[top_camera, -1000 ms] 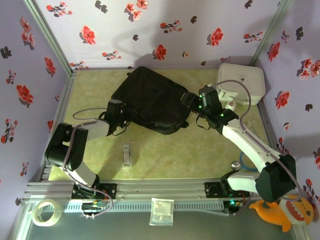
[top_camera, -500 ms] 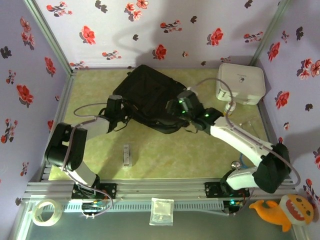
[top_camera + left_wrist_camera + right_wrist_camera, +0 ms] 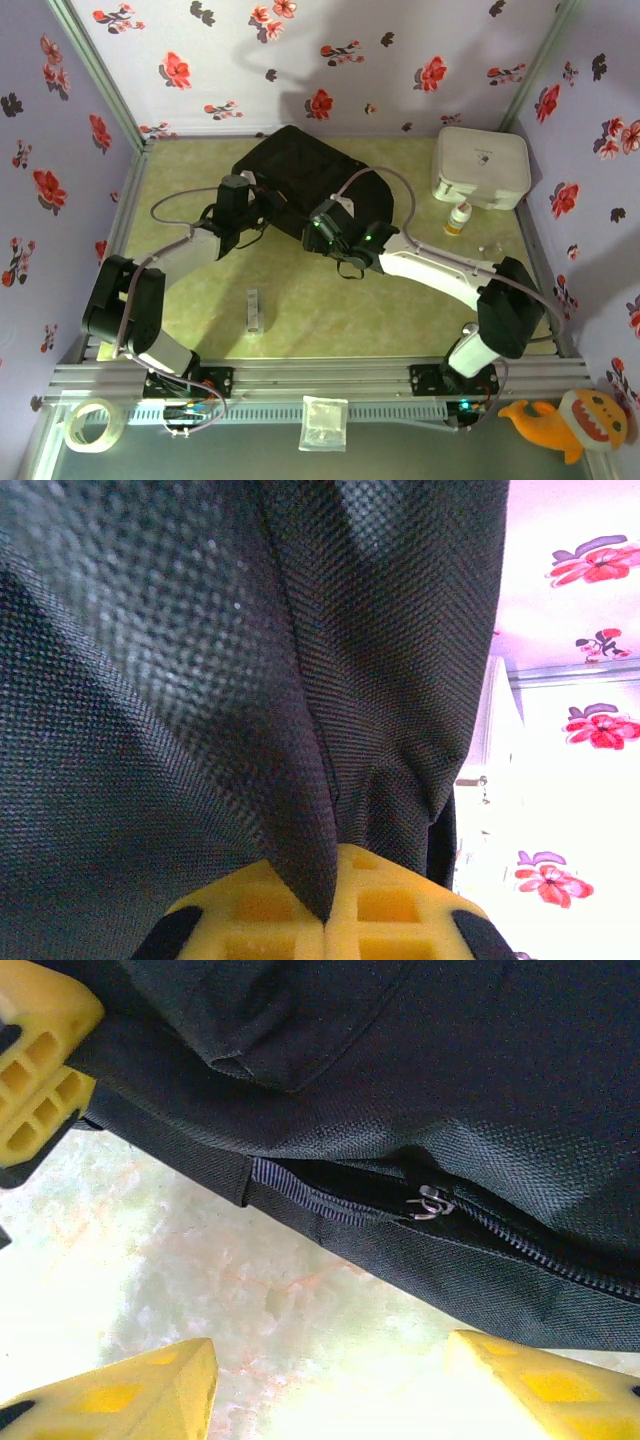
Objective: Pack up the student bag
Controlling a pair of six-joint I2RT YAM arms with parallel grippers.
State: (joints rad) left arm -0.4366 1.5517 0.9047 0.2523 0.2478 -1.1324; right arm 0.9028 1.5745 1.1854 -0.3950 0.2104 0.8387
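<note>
I should pinch the zip pull (image 3: 431, 1203) with my right gripper while my left gripper keeps the bag steady by holding a fold of the bag's fabric (image 3: 290, 770) away from the zip pull.
The student bag (image 3: 300, 178), a black fabric backpack, lies at the back middle of the table. My left gripper (image 3: 252, 200) is at its left edge. In the left wrist view its yellow fingers (image 3: 390, 905) are shut on a fold of the bag's fabric (image 3: 300, 810). My right gripper (image 3: 318, 226) hovers at the bag's near edge, open, with only tabletop between its fingertips (image 3: 330, 1370). Just ahead of it the zip (image 3: 520, 1245) stands partly open at its left end, with the metal zip pull (image 3: 432, 1202) beside the gap. The left gripper's finger (image 3: 35, 1060) shows at top left.
A white hard case (image 3: 481, 166) stands at the back right, with a small bottle (image 3: 458, 217) in front of it. A small grey item (image 3: 254, 309) lies on the near table. Off the front rail are a tape roll (image 3: 90, 424), a clear packet (image 3: 323, 422) and a plush toy (image 3: 570, 420).
My right arm has swung left from beside the white case to the bag's near edge. The left gripper has shut on the bag's fabric and shifted slightly toward the back.
</note>
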